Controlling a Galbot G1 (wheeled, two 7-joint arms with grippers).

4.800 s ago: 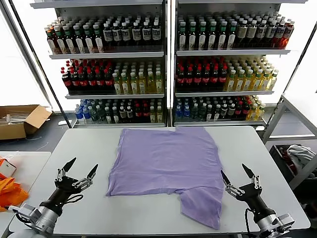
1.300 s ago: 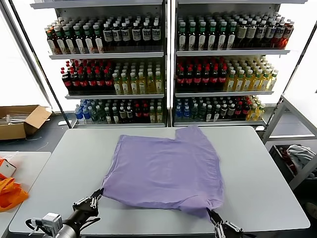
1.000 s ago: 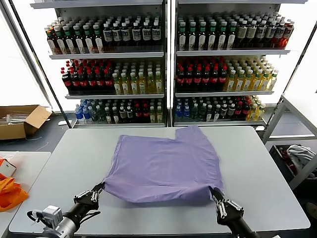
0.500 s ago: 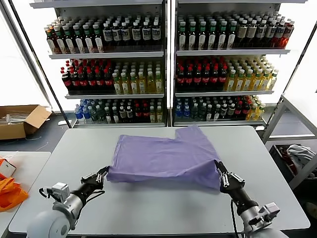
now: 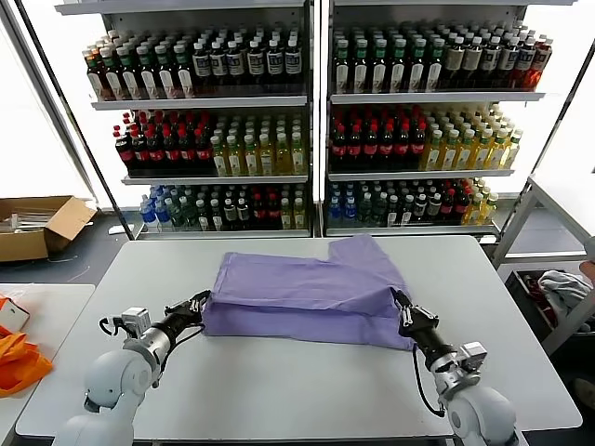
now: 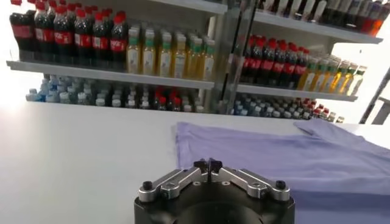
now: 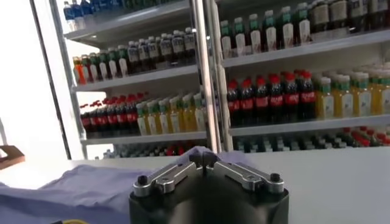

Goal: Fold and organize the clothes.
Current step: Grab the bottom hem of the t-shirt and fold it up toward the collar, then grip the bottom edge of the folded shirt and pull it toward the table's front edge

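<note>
The lavender T-shirt's sleeve (image 5: 355, 248) lies at the table's far edge, so my left gripper and my right gripper should drag the shirt closer by its near corners (image 5: 208, 332) first.
The lavender T-shirt (image 5: 307, 293) lies on the grey table (image 5: 279, 390), its near part doubled over toward the shelves, with one sleeve sticking out at the far right. My left gripper (image 5: 200, 304) is shut on the shirt's left corner, low over the table. My right gripper (image 5: 401, 305) is shut on its right corner. In the left wrist view the closed gripper (image 6: 207, 165) sits at the shirt's (image 6: 286, 164) edge. In the right wrist view the closed gripper (image 7: 204, 157) has purple fabric (image 7: 85, 189) around it.
Shelves of bottles (image 5: 316, 121) stand behind the table. A cardboard box (image 5: 37, 225) lies on the floor far left. Orange fabric (image 5: 17, 358) lies on a side table at the left. A whitish cloth heap (image 5: 563, 288) sits at the right.
Both grippers closed on the shirt's near corners, lifted them and carried them away from me over the shirt. The near half now lies folded over the far half, lower than before.
</note>
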